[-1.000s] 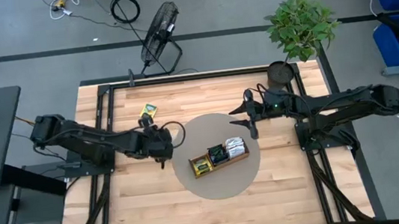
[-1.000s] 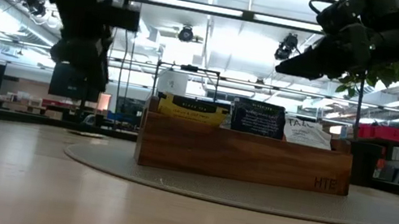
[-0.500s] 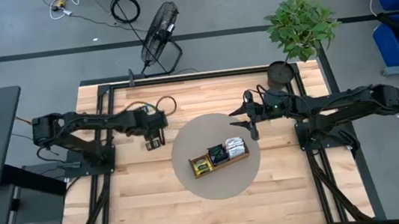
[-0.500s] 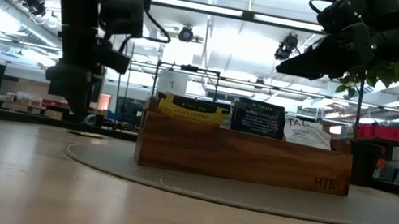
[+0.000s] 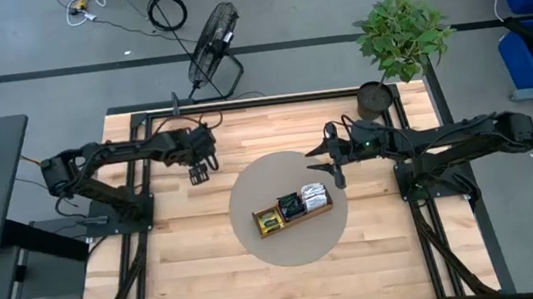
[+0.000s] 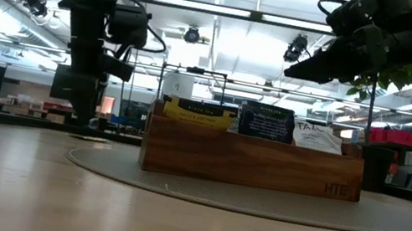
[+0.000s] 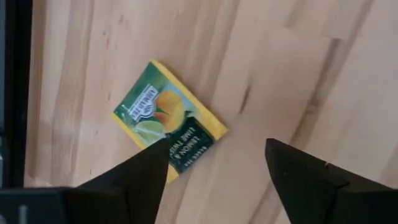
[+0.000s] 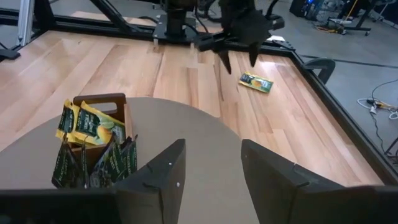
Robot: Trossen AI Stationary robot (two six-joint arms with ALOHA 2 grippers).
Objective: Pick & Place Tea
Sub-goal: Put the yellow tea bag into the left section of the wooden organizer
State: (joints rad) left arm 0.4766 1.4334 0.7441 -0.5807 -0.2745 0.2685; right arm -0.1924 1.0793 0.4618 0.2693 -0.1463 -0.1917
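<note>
The sachet's dark label end point(image 7: 190, 144) is between my left gripper's open fingers, which come from above, and the sachet's logo end is free. I keep going down until the fingers pinch the dark label end.
One loose yellow-and-dark-green tea sachet point(image 7: 168, 127) lies flat on the bare wood near the table's far left; it also shows in the right wrist view point(image 8: 255, 82). In the high view my left arm hides it. My left gripper point(image 5: 199, 174) point(image 7: 217, 144) hovers open above it, pointing down, touching nothing. The brown wooden tray point(image 5: 294, 210) point(image 6: 253, 162) stands on a round grey mat point(image 5: 251, 186), with yellow-green, dark and white sachets upright in its compartments. My right gripper point(image 5: 336, 172) point(image 8: 211, 149) hangs open in the air beyond the tray's right end.
A potted plant point(image 5: 374, 97) stands at the table's far right corner, and a fan point(image 5: 214, 40) sits on the floor beyond the far edge. Black frame rails point(image 5: 139, 174) run along the table's sides. Bare wood lies near the table's near edge.
My left gripper has swung from the mat's left edge toward the table's far edge and now hangs over the loose sachet, having turned about as the arm swept round. The right arm, the tray and the sachets have stayed put.
</note>
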